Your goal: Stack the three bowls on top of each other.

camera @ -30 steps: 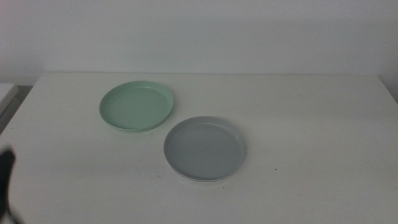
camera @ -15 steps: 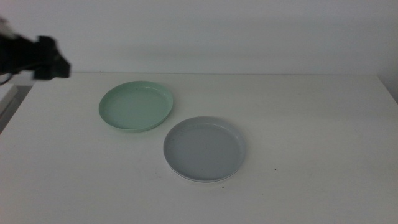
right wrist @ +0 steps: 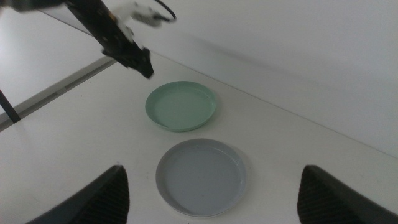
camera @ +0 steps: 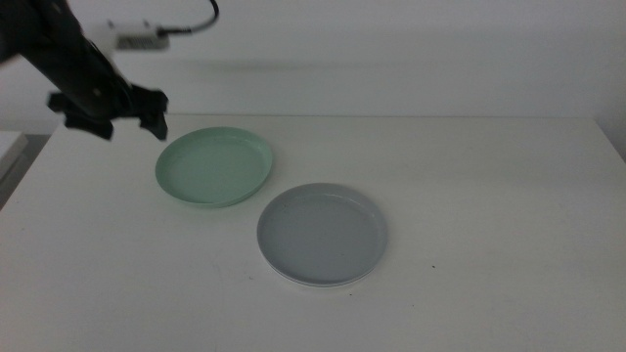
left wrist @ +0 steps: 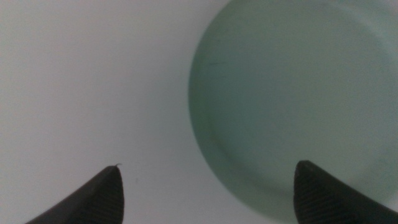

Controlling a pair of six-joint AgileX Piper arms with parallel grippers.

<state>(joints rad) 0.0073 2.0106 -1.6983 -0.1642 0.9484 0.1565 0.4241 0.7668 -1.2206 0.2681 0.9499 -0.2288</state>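
Observation:
My gripper will lower the green bowl (camera: 214, 167) in, and that bowl will fit inside just as closely, because only a thin white rim (camera: 319, 285) shows under the grey bowl.
A mint green bowl (camera: 213, 166) sits on the white table at the back left. A grey bowl (camera: 321, 233) sits in front of it to the right, stacked in the white bowl, of which only a thin rim (camera: 297, 281) shows. My left gripper (camera: 134, 125) hangs open and empty above the table, just left of the green bowl. In the left wrist view the gripper (left wrist: 209, 165) is over the green bowl's (left wrist: 298, 93) near rim. My right gripper (right wrist: 212, 173) is open, high above the table and out of the middle view. It sees the green bowl (right wrist: 181, 106) and the grey bowl (right wrist: 200, 177).
The white table (camera: 489, 196) stretches to the right and front. A pale wall stands behind it. The left arm with its cable (right wrist: 118, 37) reaches in over the table's back left corner.
The left arm has swung back and down from the bottom left edge and moved right, so its gripper now hangs beside the green bowl. The bowls have not moved.

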